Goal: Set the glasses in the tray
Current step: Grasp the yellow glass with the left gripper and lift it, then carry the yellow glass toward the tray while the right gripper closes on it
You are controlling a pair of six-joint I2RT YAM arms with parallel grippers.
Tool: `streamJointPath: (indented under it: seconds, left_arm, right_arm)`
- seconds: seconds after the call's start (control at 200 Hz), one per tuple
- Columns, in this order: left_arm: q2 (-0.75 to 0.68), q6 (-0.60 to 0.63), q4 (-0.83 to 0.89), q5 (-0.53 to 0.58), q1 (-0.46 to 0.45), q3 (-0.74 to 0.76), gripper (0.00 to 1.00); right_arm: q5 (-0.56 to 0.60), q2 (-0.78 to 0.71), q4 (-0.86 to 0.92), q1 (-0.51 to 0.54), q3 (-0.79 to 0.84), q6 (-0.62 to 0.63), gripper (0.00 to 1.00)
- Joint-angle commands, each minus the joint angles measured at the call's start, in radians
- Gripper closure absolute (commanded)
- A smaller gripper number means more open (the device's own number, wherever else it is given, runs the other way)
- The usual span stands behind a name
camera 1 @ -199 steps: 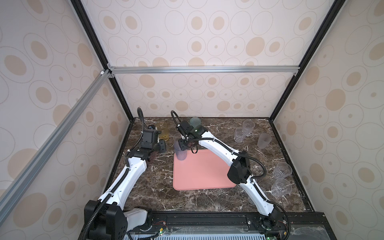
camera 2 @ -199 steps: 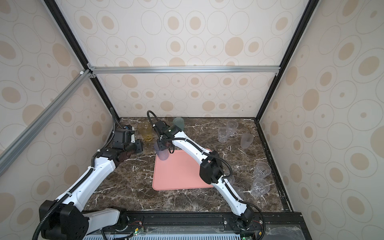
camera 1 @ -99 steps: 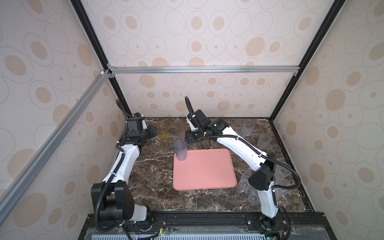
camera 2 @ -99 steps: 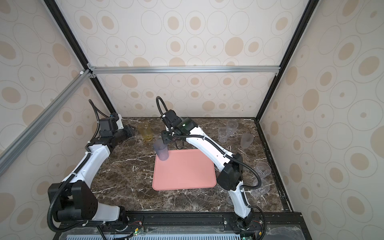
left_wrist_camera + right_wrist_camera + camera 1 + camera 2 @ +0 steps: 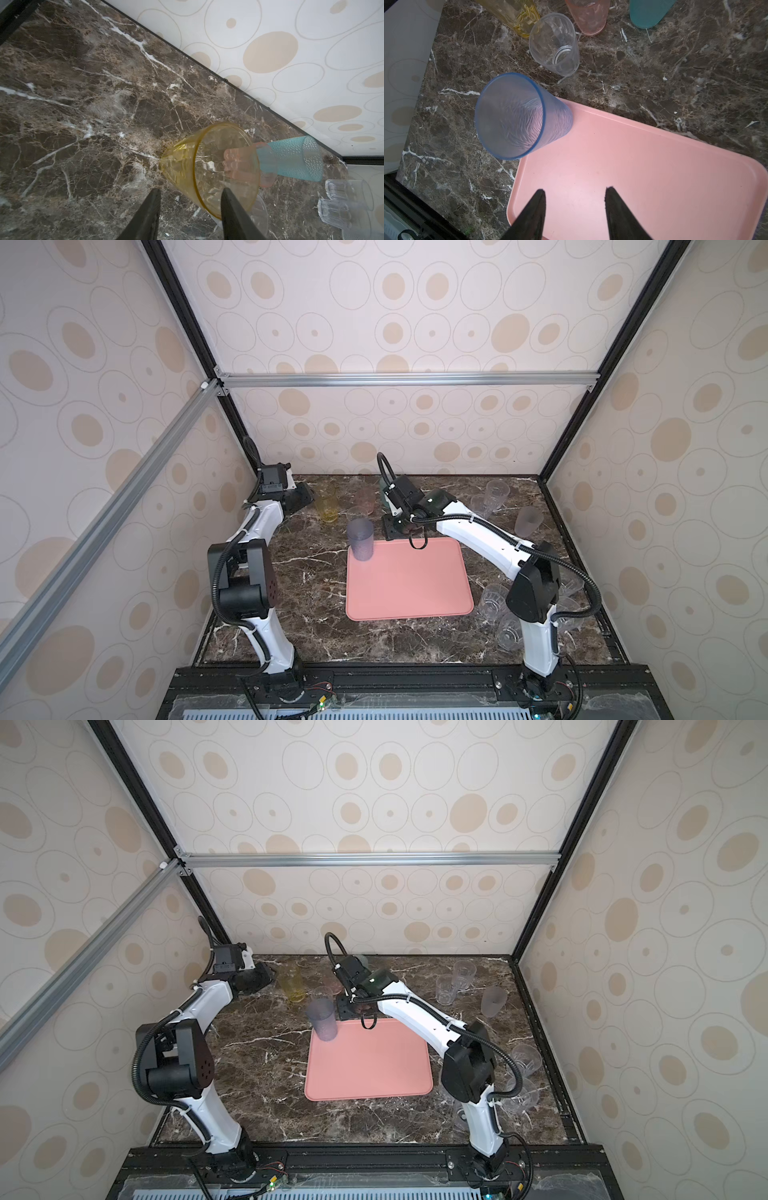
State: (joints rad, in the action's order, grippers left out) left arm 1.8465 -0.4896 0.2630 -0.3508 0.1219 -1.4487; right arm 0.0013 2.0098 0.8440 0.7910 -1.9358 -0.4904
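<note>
The robot's left gripper should pick up the amber tumbler point(image 5: 328, 504) and hand it over, because the grey-blue tumbler point(image 5: 360, 539) is standing between the amber tumbler and the robot's right gripper.
The salmon-pink tray point(image 5: 409, 585) point(image 5: 368, 1065) point(image 5: 633, 166) lies mid-table. A grey-blue tumbler point(image 5: 360, 539) point(image 5: 322, 1020) point(image 5: 517, 116) stands upright on its far left corner. Behind it on the marble stand an amber tumbler point(image 5: 327, 504) point(image 5: 207, 166), a pink one point(image 5: 365, 499) point(image 5: 588, 16), a teal one point(image 5: 295, 158) point(image 5: 648, 12) and a small clear one point(image 5: 357, 512) point(image 5: 554, 43). My left gripper point(image 5: 305, 497) point(image 5: 190, 191) is open, close beside the amber tumbler. My right gripper point(image 5: 397, 526) point(image 5: 574, 190) is open and empty over the tray's far edge, right of the grey-blue tumbler.
Two clear faceted glasses point(image 5: 494, 493) and a frosted one point(image 5: 528, 520) stand at the back right. Several clear glasses point(image 5: 494, 603) cluster at the right front around the right arm's base. Walls close in the table's back and sides.
The right gripper has let go of the grey-blue tumbler and drawn back to the right. The left arm has swung back to the far left, its gripper now by the amber tumbler.
</note>
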Motion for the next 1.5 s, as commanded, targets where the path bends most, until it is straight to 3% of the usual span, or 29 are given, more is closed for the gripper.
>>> streamJointPath:
  seconds: [0.0,0.32,0.435,0.685,1.04,1.285,1.495]
  left_arm:
    - [0.032,0.059,0.07,0.036,-0.021,-0.083,0.53]
    - [0.175,0.146,0.213,0.221,-0.081,-0.263,0.61]
    - [0.213,0.171,0.263,0.284,-0.103,-0.324,0.7]
    - [0.222,0.209,0.35,0.392,-0.134,-0.396,1.0]
    - [0.012,0.168,0.407,0.456,-0.195,-0.442,1.0]
    - [-0.185,0.034,0.268,0.474,-0.397,-0.263,1.0]
    - [-0.264,-0.106,0.132,0.475,-0.581,-0.076,1.0]
  right_arm:
    - [0.019,-0.039,-0.004,0.004,0.015,-0.01,0.51]
    - [0.012,-0.03,-0.007,0.003,0.03,-0.011,0.51]
    - [0.014,-0.034,-0.011,0.002,0.041,-0.013,0.51]
    - [0.009,-0.029,-0.015,0.004,0.049,-0.015,0.51]
    - [0.053,-0.063,0.019,0.001,-0.01,0.011,0.52]
    - [0.144,-0.209,-0.066,0.006,0.049,0.009,0.5]
    - [0.244,-0.341,-0.189,0.023,0.13,0.014,0.43]
